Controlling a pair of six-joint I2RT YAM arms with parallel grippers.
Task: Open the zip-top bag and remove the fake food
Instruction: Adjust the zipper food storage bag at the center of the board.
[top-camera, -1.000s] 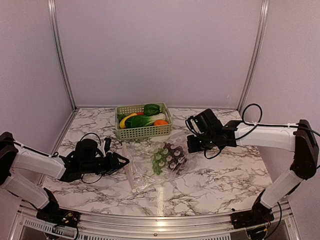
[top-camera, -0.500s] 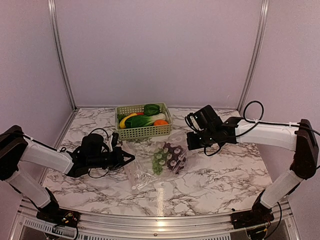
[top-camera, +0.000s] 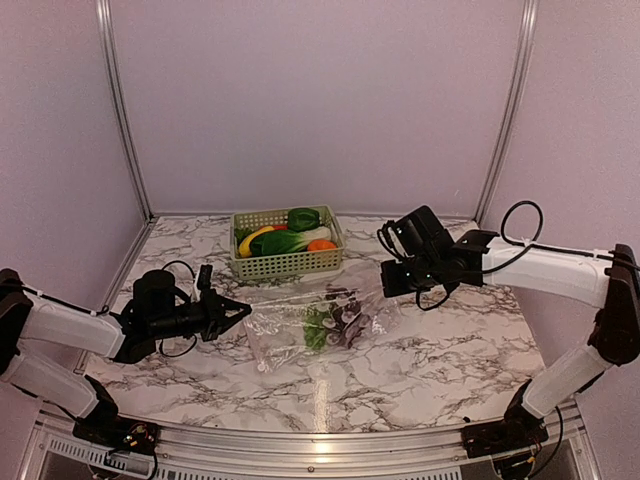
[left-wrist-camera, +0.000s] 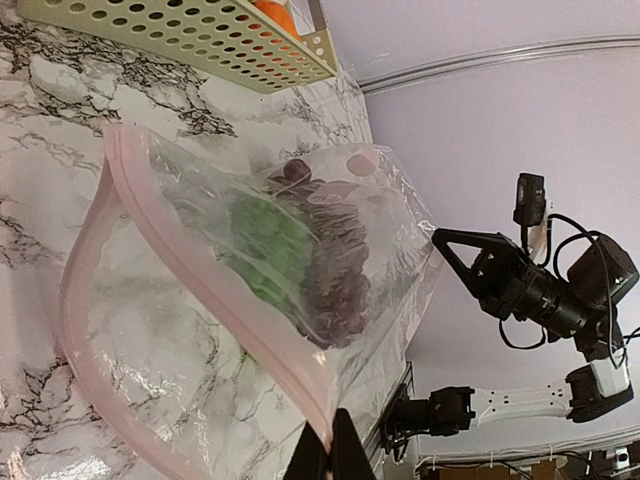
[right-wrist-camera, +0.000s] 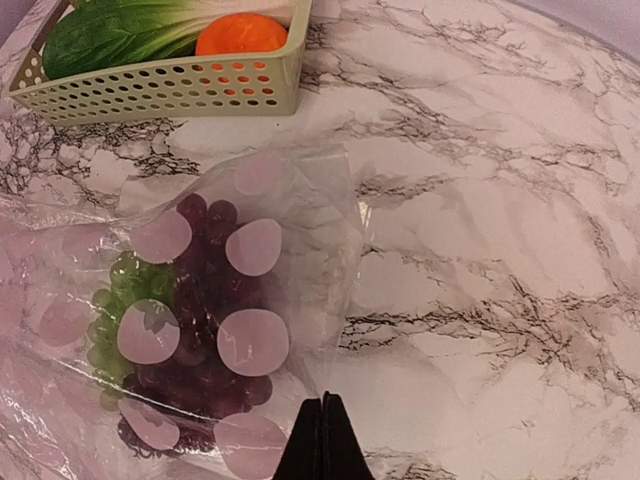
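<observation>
The bag's closed end (top-camera: 379, 302) is raised and the grapes are deep inside, so the robot's right gripper should lower that end before the left gripper reaches in through the bag's opening (left-wrist-camera: 160, 310).
The zip-top bag (top-camera: 300, 325) hangs stretched between both grippers, just above the marble table. Inside it lie fake food pieces: a purple grape bunch (top-camera: 347, 314) and a green bunch (top-camera: 318, 327). My left gripper (top-camera: 245, 311) is shut on the bag's pink zip strip (left-wrist-camera: 215, 300), pinching it at the fingertips (left-wrist-camera: 330, 452). My right gripper (right-wrist-camera: 322, 440) is shut on the clear plastic at the bag's opposite end (top-camera: 385, 292). In the right wrist view the purple grapes (right-wrist-camera: 200, 300) and green grapes (right-wrist-camera: 120, 290) show through the bag's pink-dotted plastic (right-wrist-camera: 250, 245).
A pale green lattice basket (top-camera: 285, 264) stands behind the bag, holding more fake food: a green leafy piece (top-camera: 285, 241), a yellow piece (top-camera: 248, 240) and an orange piece (top-camera: 321, 244). Lilac walls enclose the table's left, back and right.
My left gripper shut on the zip strip and rose a little. The bag, slack on the table before, now stretches between the grippers. The right gripper shifted slightly right.
</observation>
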